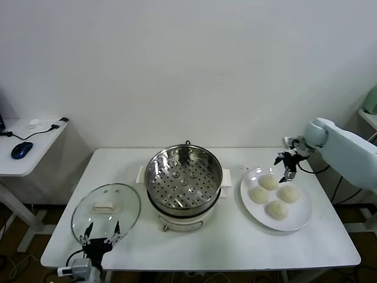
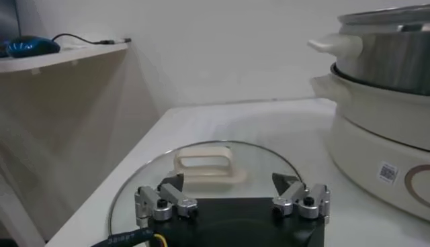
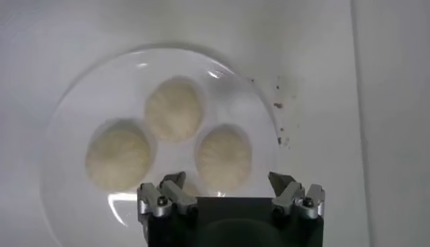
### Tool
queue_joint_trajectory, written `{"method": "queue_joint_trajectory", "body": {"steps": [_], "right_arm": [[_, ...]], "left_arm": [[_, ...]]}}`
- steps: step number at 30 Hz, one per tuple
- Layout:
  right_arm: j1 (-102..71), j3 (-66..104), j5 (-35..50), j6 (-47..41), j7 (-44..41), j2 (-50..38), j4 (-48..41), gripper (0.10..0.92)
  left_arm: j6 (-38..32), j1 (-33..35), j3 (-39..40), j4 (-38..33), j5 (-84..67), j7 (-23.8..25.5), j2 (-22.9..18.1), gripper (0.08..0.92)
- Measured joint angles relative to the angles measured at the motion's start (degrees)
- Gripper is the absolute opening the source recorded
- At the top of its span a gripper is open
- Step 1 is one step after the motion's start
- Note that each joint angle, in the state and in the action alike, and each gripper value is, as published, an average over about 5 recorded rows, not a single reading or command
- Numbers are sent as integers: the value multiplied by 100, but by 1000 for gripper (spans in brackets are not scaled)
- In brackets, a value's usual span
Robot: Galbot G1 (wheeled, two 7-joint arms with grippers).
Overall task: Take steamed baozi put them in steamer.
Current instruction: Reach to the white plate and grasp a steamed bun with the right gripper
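The baozi at the plate's far edge (image 1: 268, 181) is centred ahead of the open fingers, so my right gripper keeps going down toward it and closes around its sides (image 3: 225, 159).
Several cream-white baozi (image 1: 268, 181) lie on a white plate (image 1: 301, 221) at the table's right. My right gripper (image 1: 284, 168) hangs open and empty just above the plate's far edge. In the right wrist view its jaws (image 3: 228, 184) stand wide apart over the nearest baozi (image 3: 224, 156), with three more baozi (image 3: 175, 109) beyond it on the plate (image 3: 74, 107). The shiny steamer (image 1: 184, 180) with its perforated tray stands empty at the table's middle. My left gripper (image 1: 100, 233) is open and empty at the table's front left.
A round glass lid (image 1: 106, 212) with a white handle (image 2: 203, 164) lies flat left of the steamer (image 2: 390, 121), right under my left gripper (image 2: 228, 184). A side desk with a blue mouse (image 1: 21, 150) stands at the far left.
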Motion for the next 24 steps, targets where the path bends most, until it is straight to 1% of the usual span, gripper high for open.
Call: {"method": "queue_joint_trajectory", "body": {"steps": [14,24], "right_arm": [[-434,563,-694,125,80,750,-998,818],[-572,912,-1005,147,74,980,-1375,735]], "left_arm": [[-61,68,26,20,29,-8,-24,823],[-84,89,31,36,42,-28,-28,823]]}}
